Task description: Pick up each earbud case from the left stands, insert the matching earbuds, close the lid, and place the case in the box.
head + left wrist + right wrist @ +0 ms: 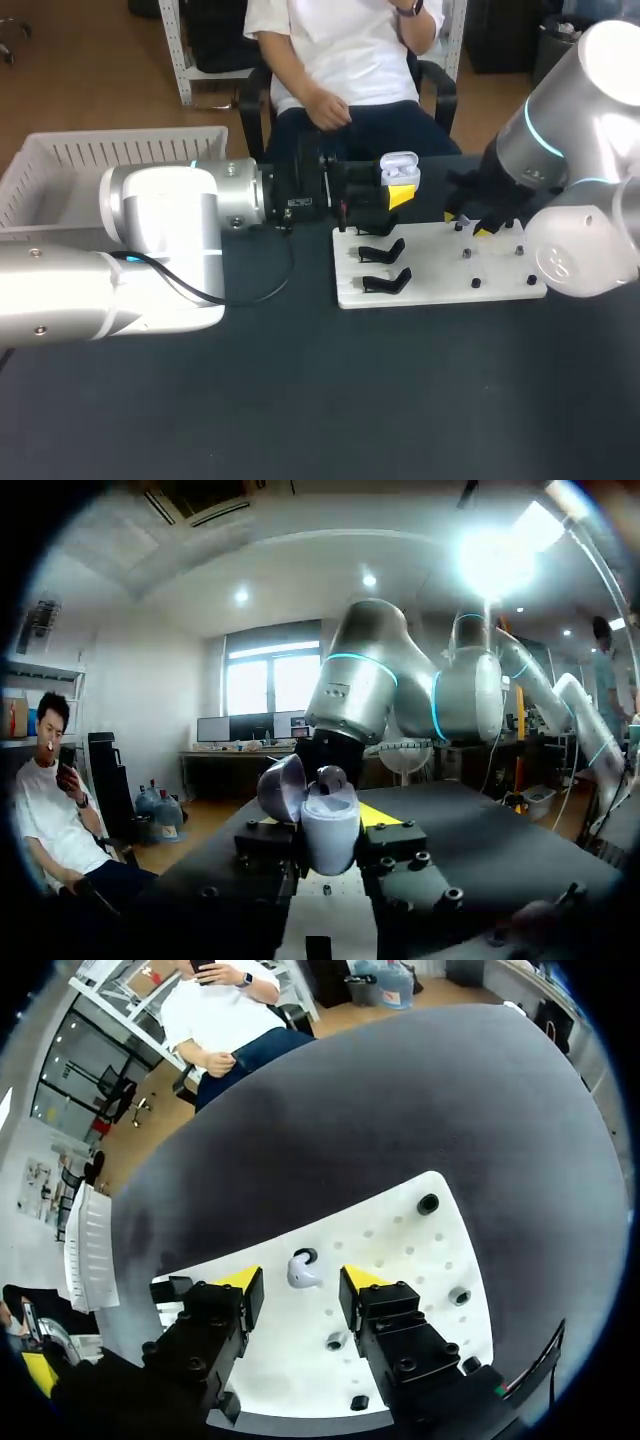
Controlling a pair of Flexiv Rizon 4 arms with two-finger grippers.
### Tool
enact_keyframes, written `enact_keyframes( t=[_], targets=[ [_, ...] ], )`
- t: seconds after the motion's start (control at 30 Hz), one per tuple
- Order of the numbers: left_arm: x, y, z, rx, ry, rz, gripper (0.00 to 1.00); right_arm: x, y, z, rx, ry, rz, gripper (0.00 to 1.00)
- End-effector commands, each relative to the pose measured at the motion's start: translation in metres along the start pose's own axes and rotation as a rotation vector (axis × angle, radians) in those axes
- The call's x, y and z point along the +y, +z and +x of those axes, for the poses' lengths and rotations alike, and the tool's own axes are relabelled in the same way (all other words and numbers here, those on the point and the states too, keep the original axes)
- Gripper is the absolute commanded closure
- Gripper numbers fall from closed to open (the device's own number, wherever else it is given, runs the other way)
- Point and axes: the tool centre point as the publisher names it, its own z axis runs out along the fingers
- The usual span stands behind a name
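Observation:
The white earbud (302, 1272) sits on a short black peg (307, 1254), so the earbud will come off alone and leave its peg standing when the robot lifts.
My left gripper (398, 190) is shut on a white earbud case (400, 170), held above the far left end of the white board (440, 285). In the left wrist view the case (330, 830) stands upright between the black fingers with its lid (283, 785) swung open. My right gripper (302, 1280) hangs open over the board's right part. A white earbud (303, 1272) sits on the board between the yellow tips, with a gap on each side. In the head view the right gripper (466, 224) is low over the board's far right.
Three black case stands (383, 250) (386, 282) sit empty on the board's left half. Black pegs (428, 1203) (460, 1296) stick up around the earbud. A white slatted basket (110, 155) stands at the far left of the table.

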Motion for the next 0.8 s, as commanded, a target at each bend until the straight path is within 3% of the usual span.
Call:
enact_keyframes(
  t=[0.03, 0.8],
  targets=[
    [-0.0020, 0.0001, 0.0003, -0.002, 0.003, -0.008, 1.00, -0.0003, -0.0015, 0.0011, -0.004, 0.009, 0.008, 0.53],
    [-0.0020, 0.0001, 0.0003, -0.002, 0.003, -0.008, 1.00, 0.0003, 0.0017, -0.0008, 0.003, 0.020, 0.008, 0.66]
  ],
)
